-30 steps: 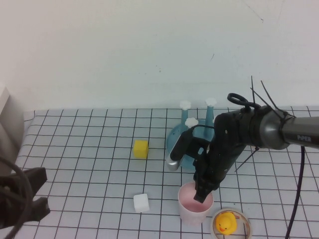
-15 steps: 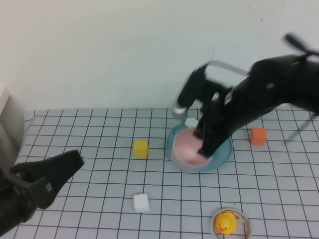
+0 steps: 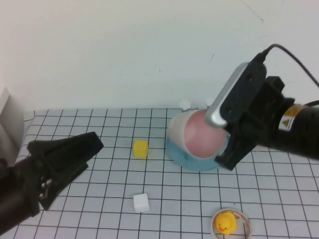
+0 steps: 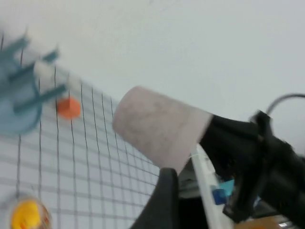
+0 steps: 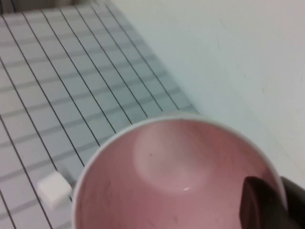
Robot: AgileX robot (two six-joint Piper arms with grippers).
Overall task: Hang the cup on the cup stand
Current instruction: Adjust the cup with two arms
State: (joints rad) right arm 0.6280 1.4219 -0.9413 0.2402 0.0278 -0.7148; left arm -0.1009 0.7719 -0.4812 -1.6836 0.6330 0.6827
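Note:
The cup is held in my right gripper by its rim with a finger inside (image 3: 223,145), so my left gripper should take its closed end (image 3: 174,127) before hanging it.
The pale pink cup (image 3: 199,135) hangs tilted on its side in the air, mouth toward the camera, just above the cup stand. My right gripper (image 3: 225,150) is shut on its rim, one finger (image 5: 259,206) inside the pink wall and the other outside. Of the cup stand only the teal base (image 3: 175,151) and two white peg caps (image 3: 185,104) show behind the cup. The cup stand (image 4: 19,98) appears blurred in the left wrist view, apart from the cup (image 4: 157,129). My left gripper (image 3: 88,152) reaches in low at the left, open and empty.
A yellow cube (image 3: 141,149) lies left of the stand and a white cube (image 3: 141,202) nearer the front. A ring with a yellow duck (image 3: 227,222) sits at the front right. An orange cube (image 4: 69,107) lies to the right of the stand. A white wall backs the gridded table.
The right arm lifted the cup from the table near the duck, carried it back over the stand and tipped it sideways. The left gripper advanced rightward and its jaws spread.

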